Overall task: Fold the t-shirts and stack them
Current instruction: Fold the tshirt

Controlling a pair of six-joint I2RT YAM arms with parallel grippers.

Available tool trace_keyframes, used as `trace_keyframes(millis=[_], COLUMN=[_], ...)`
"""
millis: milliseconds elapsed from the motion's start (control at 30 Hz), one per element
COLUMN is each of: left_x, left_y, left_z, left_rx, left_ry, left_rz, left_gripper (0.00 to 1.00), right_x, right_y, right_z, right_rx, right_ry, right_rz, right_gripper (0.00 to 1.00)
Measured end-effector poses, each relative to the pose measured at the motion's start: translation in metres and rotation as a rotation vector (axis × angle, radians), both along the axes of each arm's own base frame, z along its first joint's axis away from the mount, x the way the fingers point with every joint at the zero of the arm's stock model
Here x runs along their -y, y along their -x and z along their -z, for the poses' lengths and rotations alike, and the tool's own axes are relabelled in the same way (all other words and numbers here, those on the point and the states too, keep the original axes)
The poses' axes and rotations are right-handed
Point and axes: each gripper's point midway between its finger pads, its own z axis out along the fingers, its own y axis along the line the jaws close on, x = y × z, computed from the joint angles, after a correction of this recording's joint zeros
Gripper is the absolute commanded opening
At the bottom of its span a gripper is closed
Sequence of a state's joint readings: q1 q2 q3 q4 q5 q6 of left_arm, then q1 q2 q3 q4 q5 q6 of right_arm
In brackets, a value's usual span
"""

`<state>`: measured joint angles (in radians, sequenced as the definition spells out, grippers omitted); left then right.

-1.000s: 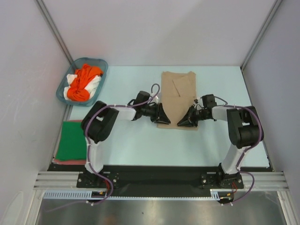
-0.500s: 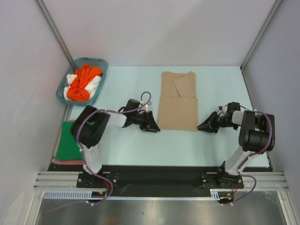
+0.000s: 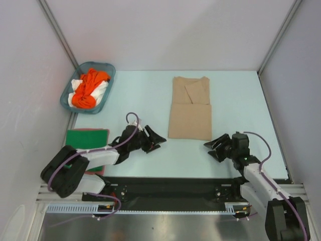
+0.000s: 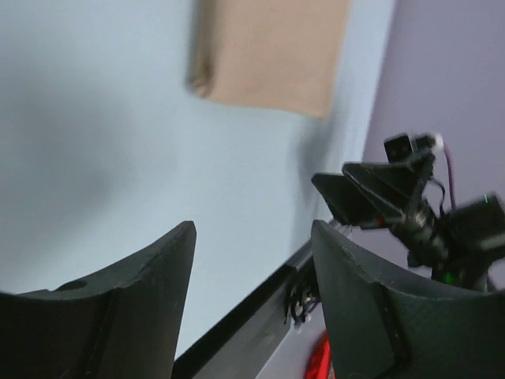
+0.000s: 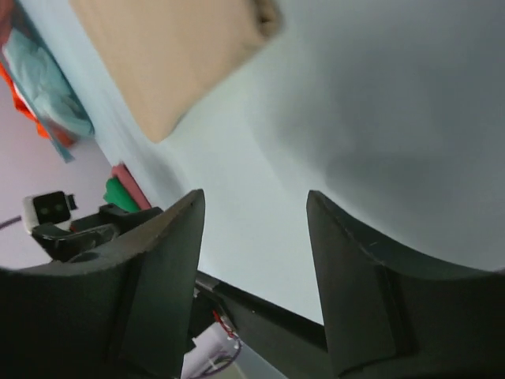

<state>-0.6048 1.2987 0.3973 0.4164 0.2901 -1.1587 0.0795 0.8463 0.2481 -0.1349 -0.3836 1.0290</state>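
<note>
A straight edge [image 3: 191, 104] runs across the tan-beige t-shirt, so its near half [image 3: 190, 122] will fold over there and cover the t-shirt's far end when the robot lifts it.
A tan-beige t-shirt [image 3: 190, 108] lies partly folded on the table's middle; it also shows in the left wrist view [image 4: 271, 51] and the right wrist view [image 5: 170, 55]. A folded dark green t-shirt [image 3: 87, 143] lies on a reddish one [image 3: 98, 171] at the near left. An orange t-shirt [image 3: 87, 89] and a white t-shirt [image 3: 101, 90] sit crumpled in the teal basket [image 3: 108, 68]. My left gripper [image 3: 157, 140] is open and empty, near-left of the tan shirt. My right gripper [image 3: 212, 147] is open and empty, near-right of it.
The pale blue table [image 3: 138, 95] is walled at the back and both sides. A black rail [image 3: 165, 183] runs along the near edge by the arm bases.
Both grippers have let go of the tan shirt's near edge and pulled back toward the table's near edge. The shirt now lies flat, folded over.
</note>
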Motion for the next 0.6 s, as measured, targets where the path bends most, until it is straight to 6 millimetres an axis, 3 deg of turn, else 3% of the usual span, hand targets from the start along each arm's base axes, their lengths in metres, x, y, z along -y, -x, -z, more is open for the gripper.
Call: trace_keyframes(millis=[100,333,433,600], left_x=[0.008,0.021,0.021,0.026], left_y=[0.002,-0.03,-0.034,-0.04], left_z=[0.03,0.046,0.062,0.064], left_rx=[-0.127,-0.2,-0.251,-0.29], left_ry=[-0.008,0.079,0.092,0.159], left_rz=[-0.082,-0.266,-0.333,-0.409], left_gripper=[0.62,0.52,0.49,0.48], right_x=[0.001,0.014,0.018,0.022], right_y=[0.004,-0.027,-0.035,-0.045], right_z=[0.021,0.024,0.025,0.028], right_rx=[-0.045,-0.006,0.01,0.017], right_ry=[0.006,-0.029,-0.062,-0.106], right_rz=[0.122,0.338,0.4,0.469], right_gripper=[0.61,0.58,0.54,0.49])
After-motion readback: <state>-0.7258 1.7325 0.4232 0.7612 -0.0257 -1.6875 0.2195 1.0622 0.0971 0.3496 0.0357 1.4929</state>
